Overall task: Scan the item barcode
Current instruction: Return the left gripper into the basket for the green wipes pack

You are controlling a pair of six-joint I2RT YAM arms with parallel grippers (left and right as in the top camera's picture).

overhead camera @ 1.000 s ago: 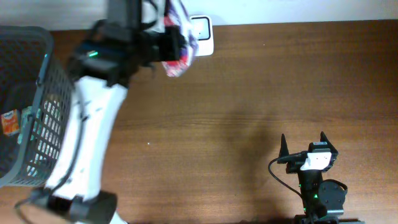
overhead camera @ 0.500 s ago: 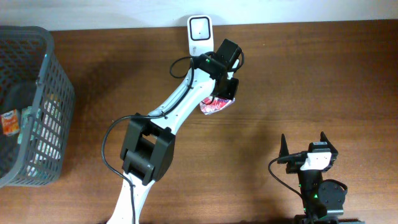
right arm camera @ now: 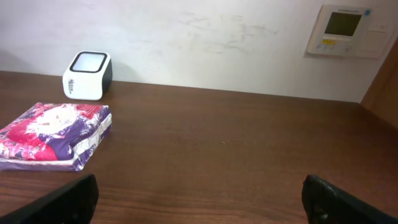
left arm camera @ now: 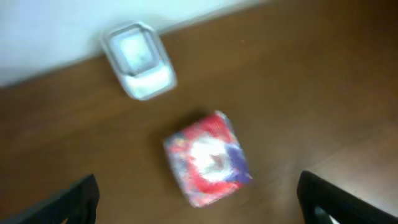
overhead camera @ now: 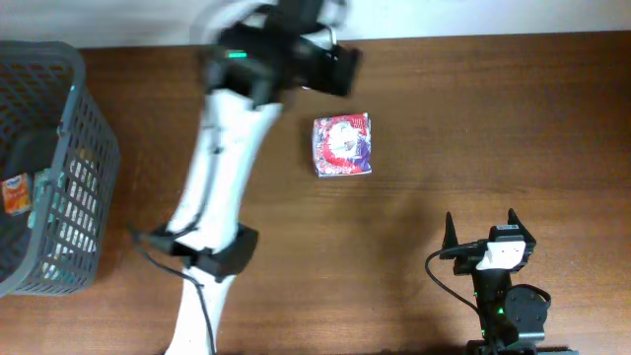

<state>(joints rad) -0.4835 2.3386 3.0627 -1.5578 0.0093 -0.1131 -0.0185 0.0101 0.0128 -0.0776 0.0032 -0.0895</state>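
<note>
My left gripper should keep going into the basket [overhead camera: 37,148] with its fingers open and empty until they close on the green packet [overhead camera: 39,187]. The green packet lies under the basket's open top.
The item, a red, white and purple packet [overhead camera: 342,145], lies flat on the brown table, apart from both grippers. The left wrist view shows it blurred [left arm camera: 206,158], below the white barcode scanner [left arm camera: 138,59]. My left gripper [left arm camera: 198,183] is open above the packet with nothing between its dark fingers [left arm camera: 78,198]. In the overhead view that gripper [overhead camera: 333,69] is blurred at the table's far edge, and the arm hides the scanner. The right wrist view has the packet [right arm camera: 56,134] at left in front of the scanner [right arm camera: 87,74]. My right gripper [overhead camera: 480,225] rests open and empty near the front edge.
A dark plastic basket [overhead camera: 74,108] stands at the table's left end with an orange pack [overhead camera: 15,192] inside. The left arm's white link [overhead camera: 212,187] stretches from the front edge to the far edge. A wall control panel [right arm camera: 345,30] hangs behind the table.
The left gripper carried the packet from the scanner to mid-table, opened and let it go. The arm has since swung back towards the far edge. The right arm has not moved.
</note>
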